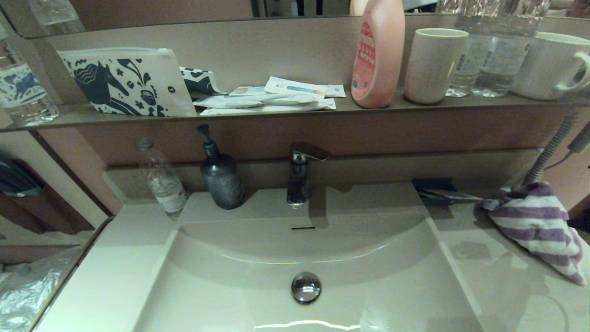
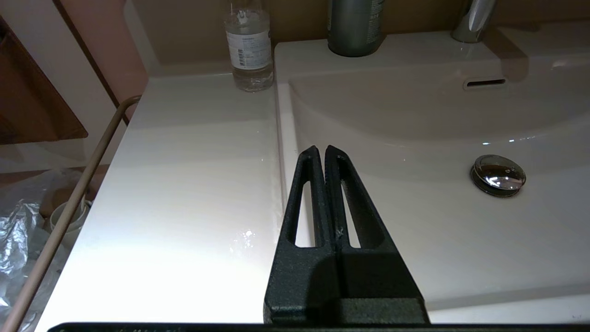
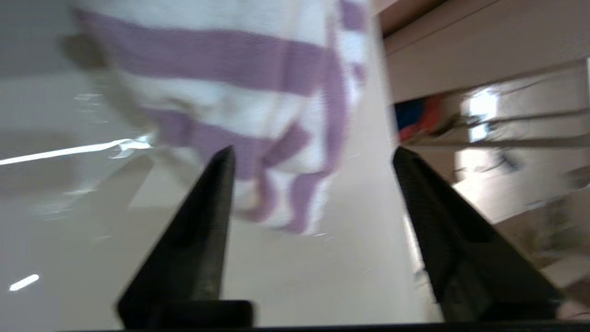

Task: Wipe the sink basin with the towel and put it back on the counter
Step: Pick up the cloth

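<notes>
My right gripper's open fingers are lined up astride the towel's near tip [image 3: 296, 207], so I should keep moving forward until they straddle the towel's bunched middle [image 1: 533, 226], and then close them.
The purple-and-white striped towel [image 1: 537, 226] lies bunched on the counter [image 1: 488, 272] to the right of the sink basin [image 1: 258, 258], whose chrome drain plug [image 1: 306, 287] sits in the middle. Neither gripper shows in the head view. In the right wrist view my right gripper [image 3: 313, 154] stands open just above the counter, with the towel [image 3: 239, 115] a little beyond its fingertips and nothing between them. In the left wrist view my left gripper [image 2: 321, 150] is shut and empty over the basin's left rim [image 2: 283, 138], apart from the drain plug [image 2: 498, 174].
A chrome tap [image 1: 302, 173], a dark soap pump bottle [image 1: 221, 177] and a clear water bottle [image 1: 161, 182] stand behind the basin. The shelf above holds a horse-print pouch [image 1: 126, 83], sachets, a pink bottle [image 1: 378, 55] and cups. A metal rail [image 2: 69, 212] borders the left counter.
</notes>
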Tool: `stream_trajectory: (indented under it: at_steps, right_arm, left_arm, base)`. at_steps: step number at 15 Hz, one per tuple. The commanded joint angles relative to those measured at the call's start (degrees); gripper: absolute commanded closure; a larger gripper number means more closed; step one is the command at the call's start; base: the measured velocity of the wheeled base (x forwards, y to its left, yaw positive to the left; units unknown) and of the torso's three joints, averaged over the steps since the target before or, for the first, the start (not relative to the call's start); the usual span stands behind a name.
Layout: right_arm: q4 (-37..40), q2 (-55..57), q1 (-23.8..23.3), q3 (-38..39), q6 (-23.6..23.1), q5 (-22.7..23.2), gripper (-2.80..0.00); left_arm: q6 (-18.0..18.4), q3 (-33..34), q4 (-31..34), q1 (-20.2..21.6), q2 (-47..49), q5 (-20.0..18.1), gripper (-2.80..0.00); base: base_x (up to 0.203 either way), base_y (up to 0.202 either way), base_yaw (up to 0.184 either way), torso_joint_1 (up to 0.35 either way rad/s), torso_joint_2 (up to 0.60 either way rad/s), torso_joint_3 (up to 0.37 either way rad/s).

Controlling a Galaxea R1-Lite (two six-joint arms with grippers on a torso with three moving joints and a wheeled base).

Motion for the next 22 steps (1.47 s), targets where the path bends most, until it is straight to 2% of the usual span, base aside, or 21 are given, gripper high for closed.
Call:
stream_trajectory:
  at_steps: [1,5,13,16,20,21,22]
  right_arm:
    - [7.27,4.04,0.37,-5.94,2.59,1.27,-2.80]
    - [8.47,9.94,0.49,-8.67,2.93,1.80,-2.80]
    - [8.02,16.95,3.56,-15.36,1.70,1.32,-2.80]
    - [4.19,18.56,4.80,-15.45,0.97,1.73,-2.80]
    - [3.37,20.19,5.18,-14.95,-0.51,1.63,-2.80]
    - [3.37,20.08,5.18,-14.42,-0.52,1.86,0.00]
    - [3.37,19.81,5.18,-14.09,-0.29,1.99,0.00]
  left_arm:
    - [0.01,0.00,-0.03,0.01,0.07,-0.02,0.00]
    - [0.01,0.00,-0.03,0.01,0.07,-0.02,0.00]
    - [0.01,0.00,-0.03,0.01,0.07,-0.02,0.00]
    - [0.01,0.00,-0.03,0.01,0.07,-0.02,0.00]
    - [0.01,0.00,-0.03,0.01,0.07,-0.02,0.00]
    - [0.01,0.00,-0.03,0.01,0.07,-0.02,0.00]
    - [0.01,0.00,-0.03,0.01,0.07,-0.02,0.00]
  base:
    - [0.000,0.000,0.000,0.000,0.00,0.000]
    - [0.000,0.000,0.000,0.000,0.00,0.000]
    - [0.000,0.000,0.000,0.000,0.00,0.000]
    - [0.000,0.000,0.000,0.000,0.00,0.000]
    - [0.000,0.000,0.000,0.000,0.00,0.000]
    - [0.000,0.000,0.000,0.000,0.00,0.000]
    - [0.000,0.000,0.000,0.000,0.00,0.000]
